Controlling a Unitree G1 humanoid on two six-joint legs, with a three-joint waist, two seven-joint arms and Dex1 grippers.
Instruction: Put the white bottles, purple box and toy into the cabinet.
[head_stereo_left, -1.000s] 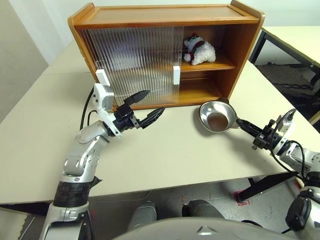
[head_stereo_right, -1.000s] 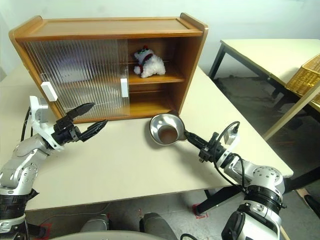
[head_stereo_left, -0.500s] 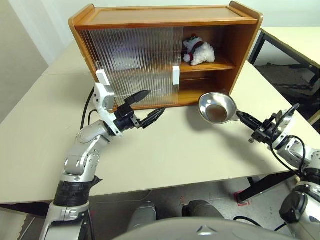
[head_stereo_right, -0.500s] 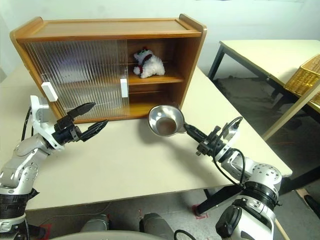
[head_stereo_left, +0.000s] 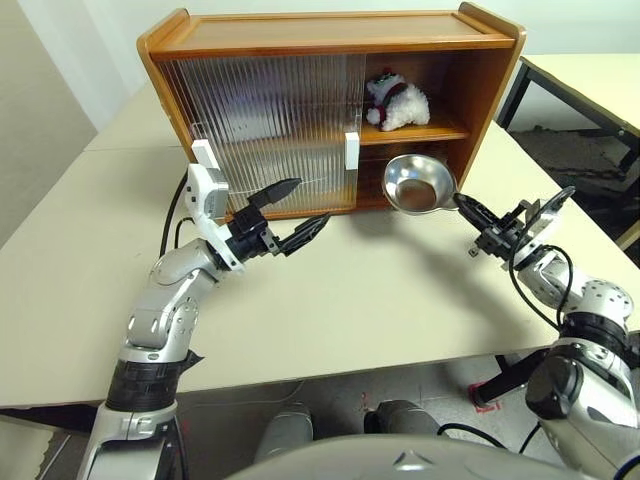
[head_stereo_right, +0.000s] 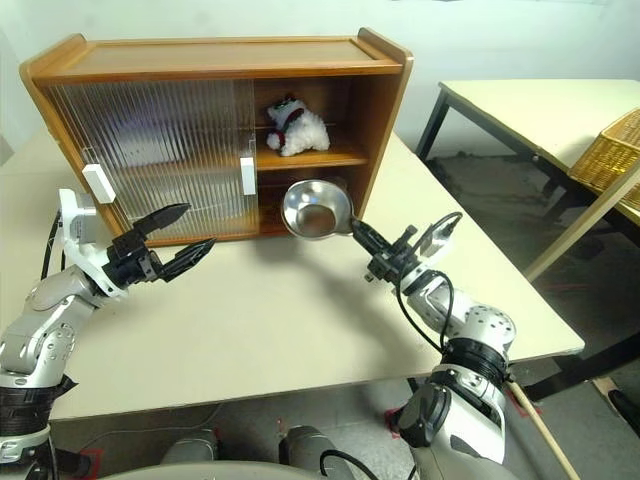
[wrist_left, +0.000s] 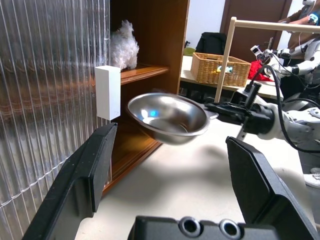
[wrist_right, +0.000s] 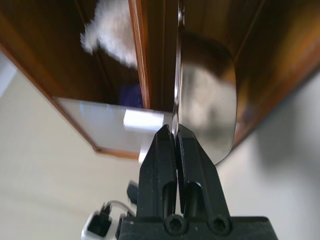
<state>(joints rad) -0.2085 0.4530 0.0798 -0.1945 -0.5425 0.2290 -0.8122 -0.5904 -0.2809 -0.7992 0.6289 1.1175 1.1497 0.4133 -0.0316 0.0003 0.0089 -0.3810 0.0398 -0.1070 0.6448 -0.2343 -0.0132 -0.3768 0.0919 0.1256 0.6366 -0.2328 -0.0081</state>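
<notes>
I should keep moving the metal bowl (head_stereo_left: 418, 184) in with my right gripper until it sits inside, as it hangs clear of the door handle in front of the open lower shelf (head_stereo_left: 373, 177).
The brown wooden cabinet (head_stereo_left: 330, 45) stands at the back of the table, its ribbed doors slid over the left part. The toy (head_stereo_left: 398, 102), a white plush snowman, lies on the upper shelf in the open right part. My right gripper (head_stereo_left: 466, 206) is shut on the short handle of a round metal bowl (head_stereo_left: 418, 185) and holds it in the air, tilted, just before the lower shelf's opening. My left gripper (head_stereo_left: 311, 201) hovers open and empty in front of the closed doors. The white bottles are out of view; the purple box shows inside the cabinet.
White handles (head_stereo_left: 352, 150) (head_stereo_left: 206, 155) stick out from the sliding doors. The beige table (head_stereo_left: 400, 300) stretches in front of the cabinet. A second table (head_stereo_left: 590, 80) and a wicker basket (head_stereo_right: 612, 148) stand off to the right.
My right gripper has lifted the bowl off the table and carried it up and leftward to the cabinet's open side. The left arm has stayed still.
</notes>
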